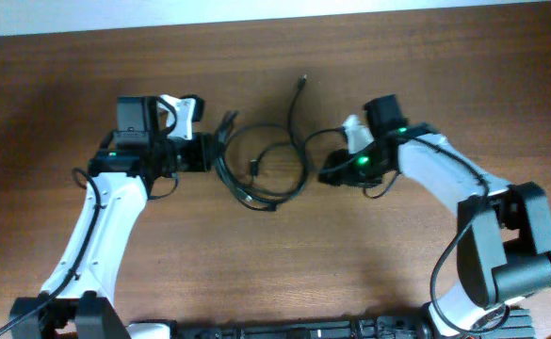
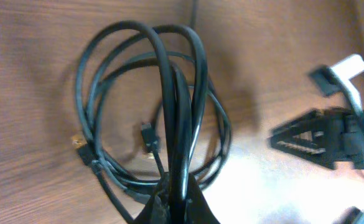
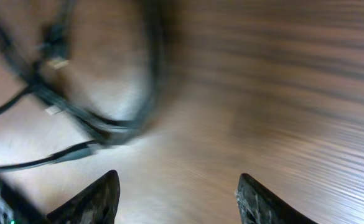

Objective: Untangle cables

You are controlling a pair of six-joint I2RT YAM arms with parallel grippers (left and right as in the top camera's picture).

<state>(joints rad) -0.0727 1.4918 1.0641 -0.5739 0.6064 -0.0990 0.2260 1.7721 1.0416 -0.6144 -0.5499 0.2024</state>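
My left gripper has several looped cable pieces bunched together (image 2: 180, 118), so next I let them go and lift one from the coil with my right gripper.
The black cables (image 1: 266, 169) lie looped and tangled on the wooden table between my two arms, with one end and its plug (image 1: 302, 81) trailing toward the far side. My left gripper (image 1: 220, 151) sits at the left edge of the tangle. In the left wrist view the gripper (image 2: 180, 194) is shut on a strand of the cables (image 2: 169, 93), which loop away in front of it. My right gripper (image 1: 330, 174) is at the right edge of the tangle. In the right wrist view it (image 3: 178, 186) is open and empty, with the cables (image 3: 76, 118) blurred at the upper left.
The wooden table (image 1: 275, 273) stretches around the tangle. Its far edge meets a pale wall (image 1: 256, 14) at the top. The right gripper shows in the left wrist view (image 2: 331, 140) as a dark blurred shape.
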